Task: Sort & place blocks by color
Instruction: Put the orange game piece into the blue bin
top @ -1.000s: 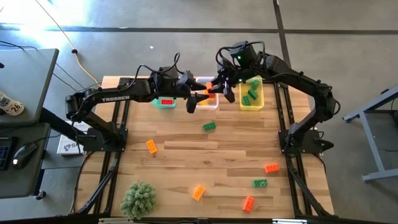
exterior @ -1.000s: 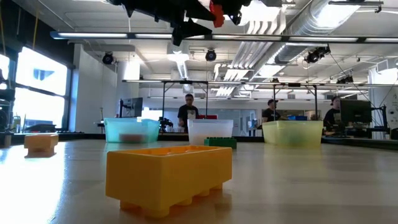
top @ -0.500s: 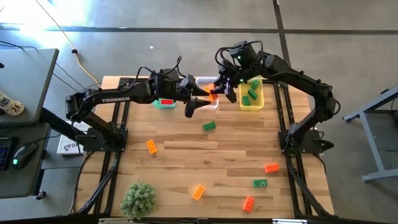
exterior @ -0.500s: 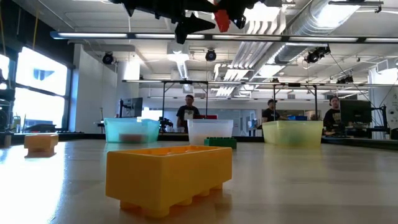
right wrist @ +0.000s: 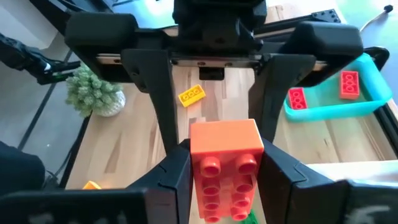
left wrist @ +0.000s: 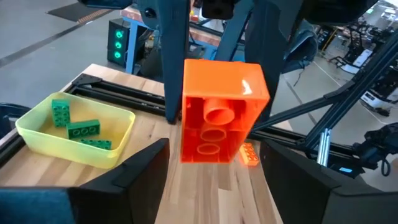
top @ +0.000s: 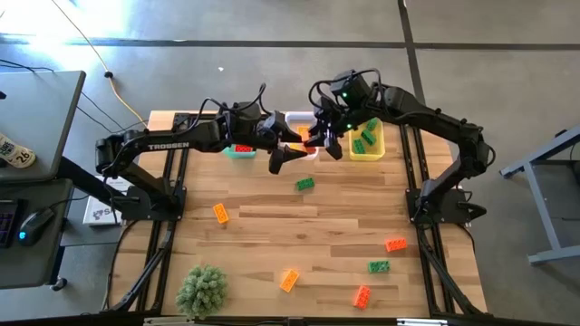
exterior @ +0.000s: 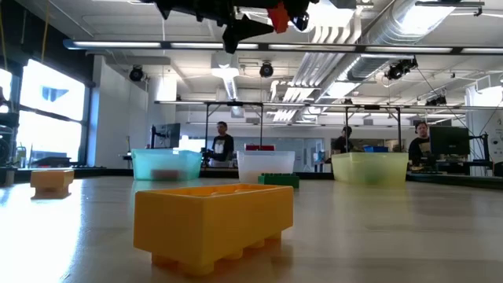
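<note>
My right gripper has the red block, but the teal bin (top: 238, 153) for it is on my left gripper's side, so next my right gripper hands the red block over to my left gripper.
My right gripper (top: 319, 141) is shut on a red block high above the white bin (top: 299, 118); the block also shows in the low view (exterior: 277, 14). My left gripper (top: 287, 149) is open and faces it. In the left wrist view its fingers (left wrist: 146, 174) stand to either side of the block (left wrist: 221, 112), short of it and not touching. A teal bin (top: 237, 152) holds red blocks. A yellow bin (top: 366, 143) holds green blocks. My right gripper pinches the red block by its two long sides (right wrist: 198, 163) between its two fingers (right wrist: 171, 177). The fingers lie along the block, slanting down from the table's right. The block is lifted clear, its free end (left wrist: 217, 134) toward my left gripper.
Loose blocks lie on the table: a green one (top: 305, 184), a yellow one (top: 221, 214), a red one (top: 396, 244), a green one (top: 379, 266), a red one (top: 362, 295) and a yellow one (top: 289, 280). A small green plant (top: 201, 290) stands at the near left.
My right gripper has carried the red block a little toward the table's near edge. My left gripper has stayed open and has drawn closer to the block.
</note>
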`<move>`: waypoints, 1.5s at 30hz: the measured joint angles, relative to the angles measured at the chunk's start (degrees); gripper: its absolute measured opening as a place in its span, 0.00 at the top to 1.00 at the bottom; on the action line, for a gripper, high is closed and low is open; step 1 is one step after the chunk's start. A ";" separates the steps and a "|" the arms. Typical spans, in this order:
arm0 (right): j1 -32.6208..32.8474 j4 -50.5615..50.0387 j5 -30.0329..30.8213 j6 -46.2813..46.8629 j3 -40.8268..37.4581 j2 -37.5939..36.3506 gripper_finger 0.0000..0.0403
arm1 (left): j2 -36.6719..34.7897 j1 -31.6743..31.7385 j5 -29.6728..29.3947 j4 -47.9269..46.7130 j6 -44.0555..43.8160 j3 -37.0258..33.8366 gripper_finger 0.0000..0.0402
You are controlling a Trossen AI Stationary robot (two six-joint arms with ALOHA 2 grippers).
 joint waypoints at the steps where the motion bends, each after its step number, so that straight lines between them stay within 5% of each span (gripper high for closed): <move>1: 0.44 0.37 0.10 0.50 0.00 0.00 0.72 | 0.01 -0.21 -0.40 0.01 -0.02 0.00 0.40; 13: 5.29 2.75 7.75 3.50 0.00 -0.02 0.72 | 0.01 -1.19 -4.31 0.70 -0.46 0.00 0.42; 22: 5.01 2.62 9.97 5.14 -0.02 -0.02 0.67 | 0.00 -1.15 -4.46 0.58 2.70 0.00 0.73; 31: 3.51 2.23 16.67 3.45 -0.02 -0.04 0.54 | 0.01 -1.00 -9.55 -2.29 4.12 0.00 0.74; 38: -0.24 2.34 15.29 0.65 -0.02 -0.07 0.47 | 0.01 0.98 -12.92 -10.91 4.55 0.00 0.74; 45: -3.82 0.81 12.50 -8.49 -0.02 0.24 0.42 | 0.01 5.49 -22.57 -24.48 1.50 0.00 0.74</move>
